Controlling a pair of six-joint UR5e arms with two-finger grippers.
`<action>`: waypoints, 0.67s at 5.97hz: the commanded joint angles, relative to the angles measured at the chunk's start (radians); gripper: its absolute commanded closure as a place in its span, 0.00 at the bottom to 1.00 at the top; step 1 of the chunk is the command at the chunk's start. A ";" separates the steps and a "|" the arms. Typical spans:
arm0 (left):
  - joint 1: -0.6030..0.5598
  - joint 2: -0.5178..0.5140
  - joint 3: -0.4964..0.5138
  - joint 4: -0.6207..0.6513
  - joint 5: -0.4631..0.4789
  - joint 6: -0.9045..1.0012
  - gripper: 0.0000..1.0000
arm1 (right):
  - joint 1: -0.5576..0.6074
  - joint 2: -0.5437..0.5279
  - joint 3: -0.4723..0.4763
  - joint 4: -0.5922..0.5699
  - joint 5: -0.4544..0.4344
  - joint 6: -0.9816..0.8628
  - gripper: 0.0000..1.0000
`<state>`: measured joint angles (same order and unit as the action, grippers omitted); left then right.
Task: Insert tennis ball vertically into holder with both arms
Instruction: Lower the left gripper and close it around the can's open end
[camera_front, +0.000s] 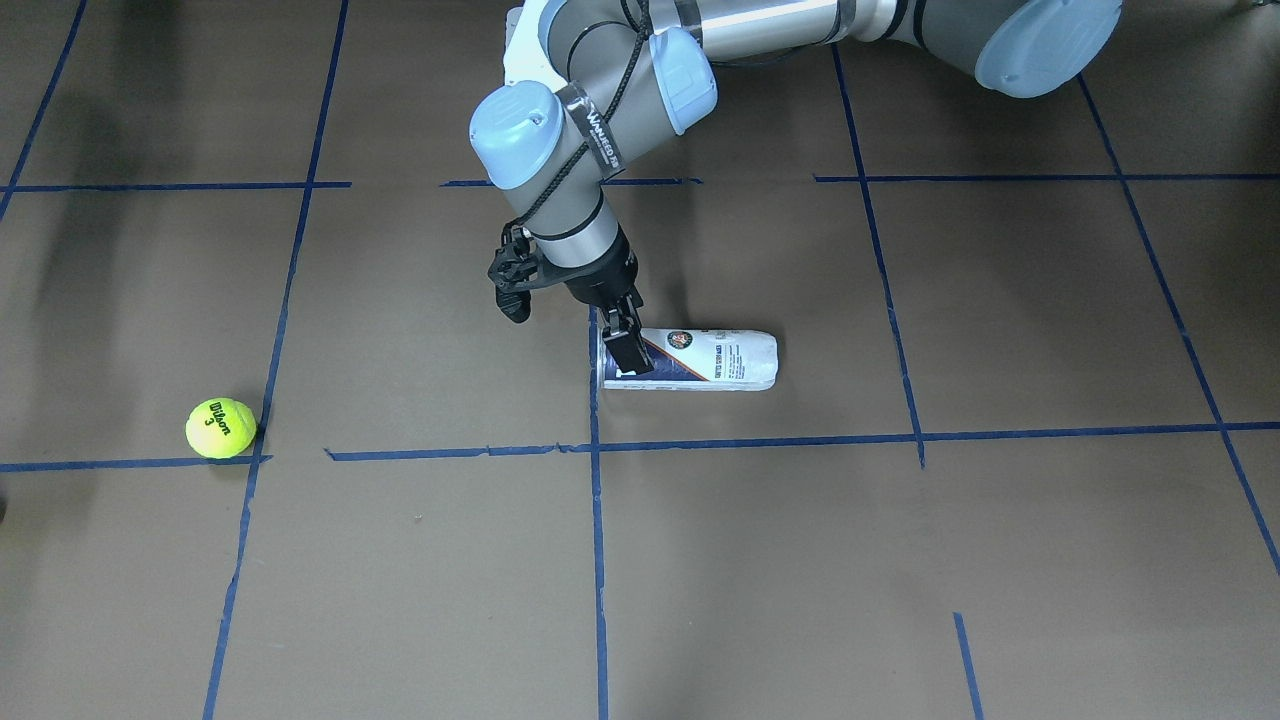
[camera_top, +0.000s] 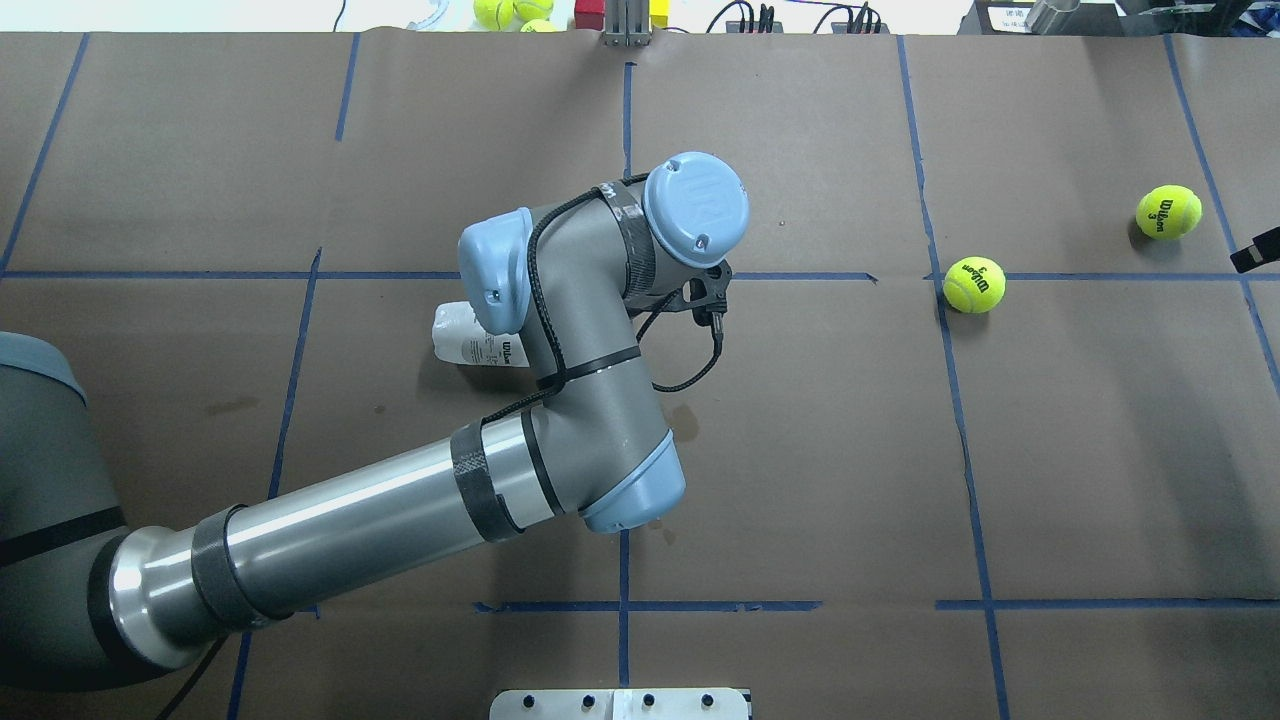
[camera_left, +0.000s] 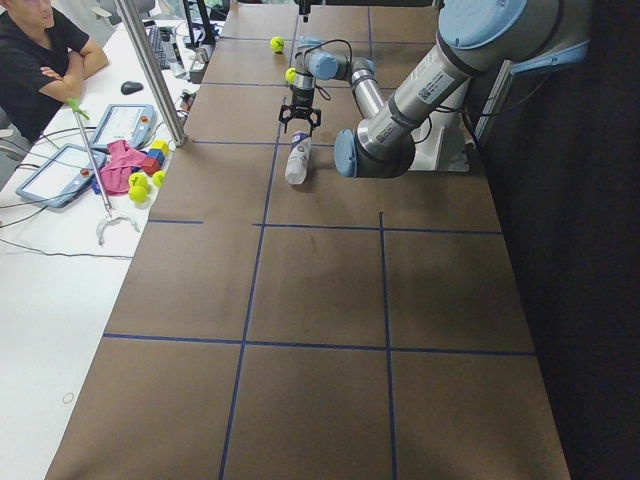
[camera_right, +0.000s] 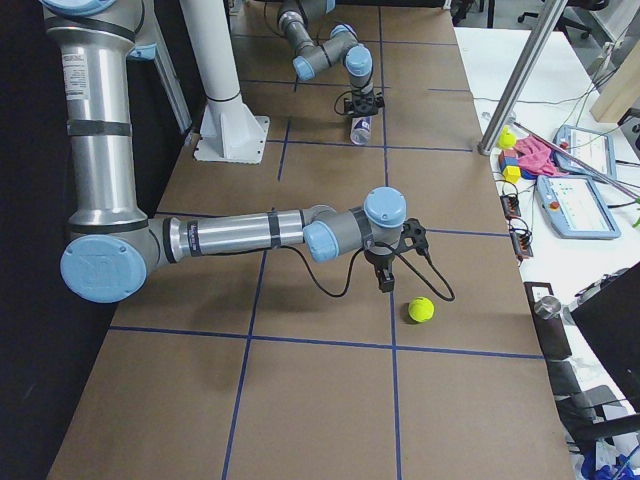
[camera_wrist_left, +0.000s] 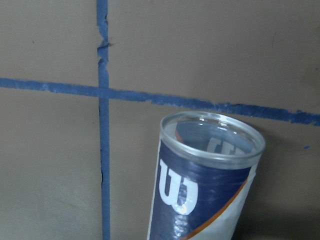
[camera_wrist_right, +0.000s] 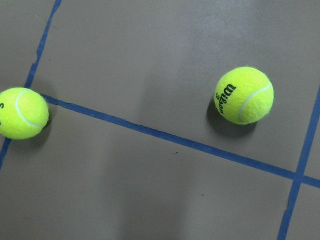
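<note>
I see only the label's inner side (camera_wrist_left: 214, 138) past the can's open silver rim, so I should expect an empty can (camera_front: 708, 360) when I turn it upright.
The holder (camera_front: 700, 360), a clear can with a navy and white label, lies on its side on the table. Its open silver rim shows in the lower right part of the left wrist view (camera_wrist_left: 212, 142). My left gripper (camera_front: 622, 342) is at that open end, its fingers spread over the rim, open. Most of the can is hidden under my left arm in the overhead view, where only its closed end (camera_top: 465, 338) shows. Two tennis balls (camera_top: 974, 284) (camera_top: 1168, 211) lie on the right half, and both show in the right wrist view (camera_wrist_right: 243, 95) (camera_wrist_right: 22, 112). My right gripper (camera_right: 383, 278) hovers near the outer ball (camera_right: 421, 310); it is open.
Blue tape lines (camera_front: 597, 560) divide the brown table. Spare balls (camera_top: 495, 10) and coloured blocks sit past the far edge. A white pedestal base (camera_right: 228, 135) stands by the robot. An operator (camera_left: 40, 60) sits at a side desk with tablets (camera_left: 55, 172).
</note>
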<state>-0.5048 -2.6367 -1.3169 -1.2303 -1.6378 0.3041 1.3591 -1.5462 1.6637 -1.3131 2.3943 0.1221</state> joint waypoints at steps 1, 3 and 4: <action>0.023 -0.002 0.025 -0.015 -0.002 -0.037 0.00 | 0.000 0.000 0.002 0.000 0.002 -0.001 0.00; 0.026 -0.025 0.121 -0.105 0.000 -0.060 0.00 | 0.000 0.001 0.002 -0.002 0.002 -0.004 0.00; 0.026 -0.028 0.131 -0.115 0.001 -0.050 0.00 | 0.000 0.001 0.007 -0.002 0.002 -0.004 0.00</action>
<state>-0.4795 -2.6570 -1.2104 -1.3230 -1.6379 0.2511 1.3591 -1.5452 1.6674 -1.3145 2.3960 0.1183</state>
